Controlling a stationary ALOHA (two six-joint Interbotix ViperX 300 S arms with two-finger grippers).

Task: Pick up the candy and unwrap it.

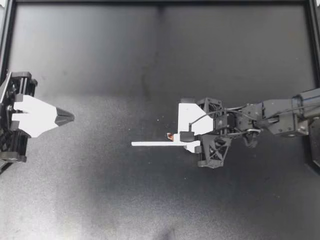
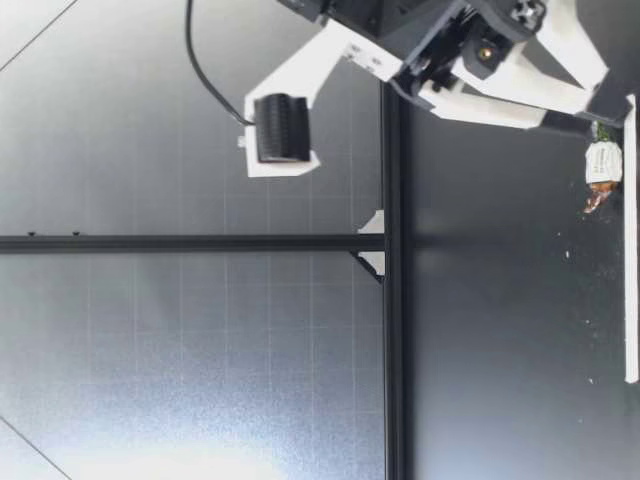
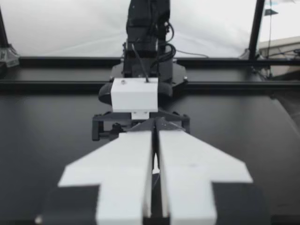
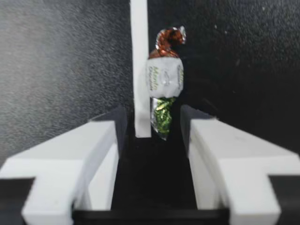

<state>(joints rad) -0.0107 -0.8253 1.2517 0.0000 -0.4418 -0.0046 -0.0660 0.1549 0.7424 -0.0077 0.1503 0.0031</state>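
Observation:
The white wrapper [image 4: 165,77] will come loose at the green end [image 4: 162,116] but stay around the candy when I pull, because that end is bunched, crinkled foil.
The candy [image 1: 170,136] lies on the black table near the middle, in a white wrapper with a brown twisted end and a green one. My right gripper [image 1: 182,141] is open at its right end. In the right wrist view the candy [image 4: 164,79] lies just ahead of the gripper [image 4: 152,122], its green end reaching between the spread fingers without touching either. The low view shows the candy [image 2: 603,165] on the table below a white finger [image 2: 540,90]. My left gripper [image 1: 67,117] is shut on nothing at the left edge, far from the candy.
A thin white strip [image 1: 155,144] lies flat on the table right beside the candy, also seen as the strip [image 4: 139,65] running alongside it. A black frame rail [image 1: 160,2] borders the table at the back.

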